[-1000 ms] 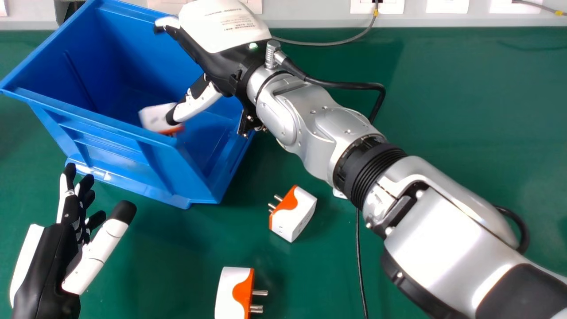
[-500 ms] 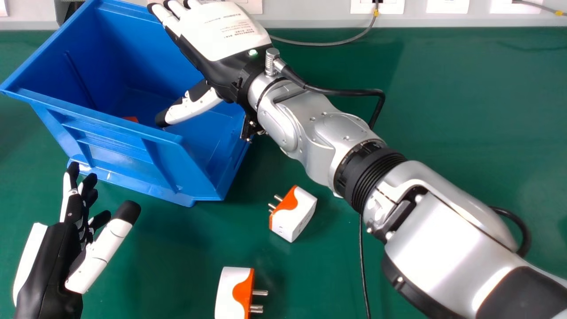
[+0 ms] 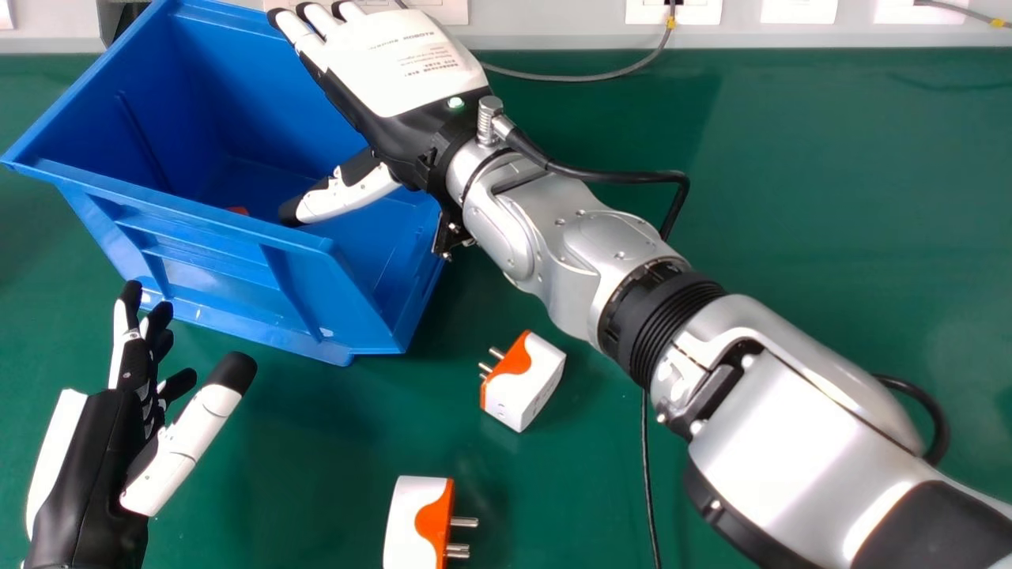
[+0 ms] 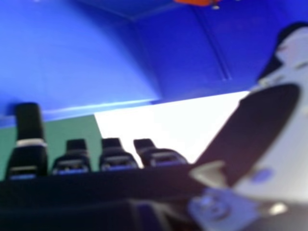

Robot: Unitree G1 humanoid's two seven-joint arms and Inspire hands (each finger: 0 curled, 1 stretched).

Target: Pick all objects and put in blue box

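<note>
I expect the blue box to slide a little when I carry the plug in, because its base edge stands loose and there is open green table around it.
In the head view my right hand is open over the blue box, its thumb hanging down inside. A bit of orange plug shows behind the box's near wall. Two white-and-orange plugs lie on the green table: one plug right of the box with pins to the upper left, another plug at the bottom edge with pins to the right. My left hand is open in front of the box. In the right hand view, my right hand holds nothing; the box and orange plug show beyond.
My right forearm crosses above the table from the lower right. A black cable lies on the green table beneath it. Behind the box, a grey cable curves up to sockets on the back wall.
My right hand's fingers straightened and let go of a white-and-orange plug, which dropped into the box. The box shifted slightly to the right. My left hand barely moved.
</note>
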